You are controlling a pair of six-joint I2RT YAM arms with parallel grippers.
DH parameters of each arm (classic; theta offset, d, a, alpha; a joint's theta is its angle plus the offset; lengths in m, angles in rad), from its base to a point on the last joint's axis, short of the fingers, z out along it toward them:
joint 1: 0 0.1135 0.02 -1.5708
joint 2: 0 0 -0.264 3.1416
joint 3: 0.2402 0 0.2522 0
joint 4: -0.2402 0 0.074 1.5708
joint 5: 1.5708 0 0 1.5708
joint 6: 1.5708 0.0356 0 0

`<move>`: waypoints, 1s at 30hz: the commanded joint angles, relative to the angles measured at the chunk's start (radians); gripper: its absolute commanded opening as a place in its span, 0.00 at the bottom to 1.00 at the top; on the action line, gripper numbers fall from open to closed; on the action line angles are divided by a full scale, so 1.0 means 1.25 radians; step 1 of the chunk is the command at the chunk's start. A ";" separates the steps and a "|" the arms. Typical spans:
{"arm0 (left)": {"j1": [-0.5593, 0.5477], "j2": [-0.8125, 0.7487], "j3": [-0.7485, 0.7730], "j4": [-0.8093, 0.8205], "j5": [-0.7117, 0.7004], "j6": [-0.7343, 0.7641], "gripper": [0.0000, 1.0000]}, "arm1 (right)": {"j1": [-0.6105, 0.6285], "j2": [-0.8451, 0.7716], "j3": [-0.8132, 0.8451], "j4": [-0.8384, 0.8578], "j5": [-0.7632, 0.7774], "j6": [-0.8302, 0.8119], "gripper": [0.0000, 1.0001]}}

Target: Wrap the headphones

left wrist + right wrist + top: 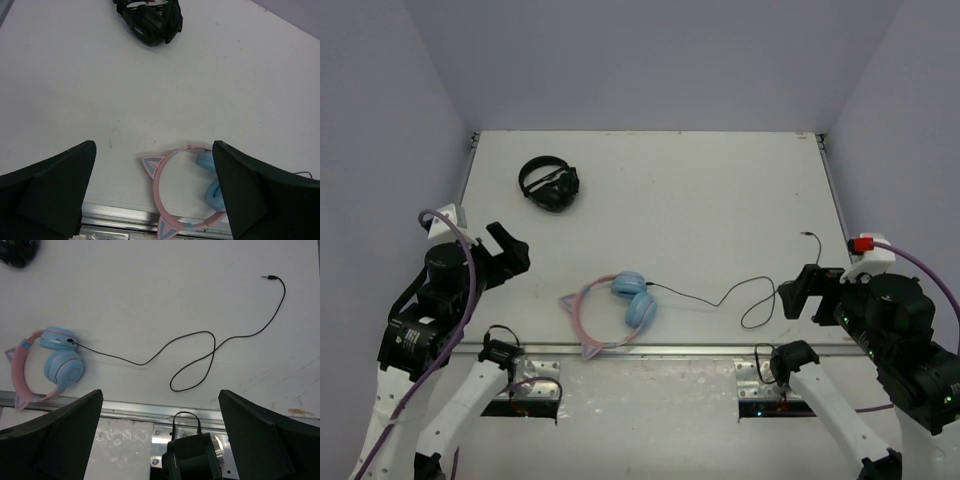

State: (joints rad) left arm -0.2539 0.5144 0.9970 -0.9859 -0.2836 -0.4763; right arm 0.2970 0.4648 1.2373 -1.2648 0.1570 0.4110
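Note:
The robot's left gripper should go down next until its fingers straddle the headband (578,323) between the cat ears, as that part (157,193) of the headband lies free, with its narrow way lined up with the fingers.
The headphones (635,300) lie flat near the table's front edge, with light-blue ear cups, a pink cat-ear headband (582,318) and a thin black cable (720,300) that trails right in a loop to its plug (808,236). My left gripper (510,252) is open and empty, above the table to the left of them. In the left wrist view the headband (159,185) lies below and between the fingers of that gripper (154,145). My right gripper (798,290) is open and empty beside the cable's loop. The right wrist view shows this gripper (160,392), the headphones (62,365) and the cable (200,335).
All-black headphones (550,183) lie at the back left, also seen in the left wrist view (150,17). A metal rail (670,350) runs along the table's near edge. The right arm's base (192,460) sits below the rail. Side walls enclose the table.

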 commanded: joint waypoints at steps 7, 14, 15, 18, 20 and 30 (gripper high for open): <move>0.006 0.055 0.048 -0.008 0.019 -0.092 1.00 | -0.003 0.009 -0.079 0.090 -0.014 0.020 0.99; -0.032 0.148 -0.242 0.251 0.200 -0.288 1.00 | -0.003 0.089 -0.133 0.171 -0.108 0.041 0.99; -0.065 0.171 -0.268 0.280 0.173 -0.322 1.00 | -0.003 0.097 -0.145 0.199 -0.118 0.042 0.99; -0.313 0.284 -0.279 0.222 -0.040 -0.485 1.00 | -0.003 0.117 -0.166 0.232 -0.144 0.052 0.99; -0.455 0.367 -0.242 0.136 -0.165 -0.636 1.00 | -0.003 0.125 -0.169 0.239 -0.159 0.050 0.99; -0.560 0.520 -0.348 0.191 -0.171 -0.737 0.89 | -0.003 0.103 -0.204 0.276 -0.195 0.036 0.99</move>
State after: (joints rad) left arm -0.9268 1.1179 0.5735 -0.7944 -0.4484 -1.3201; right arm 0.2970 0.5900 0.9901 -0.9833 -0.0582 0.4644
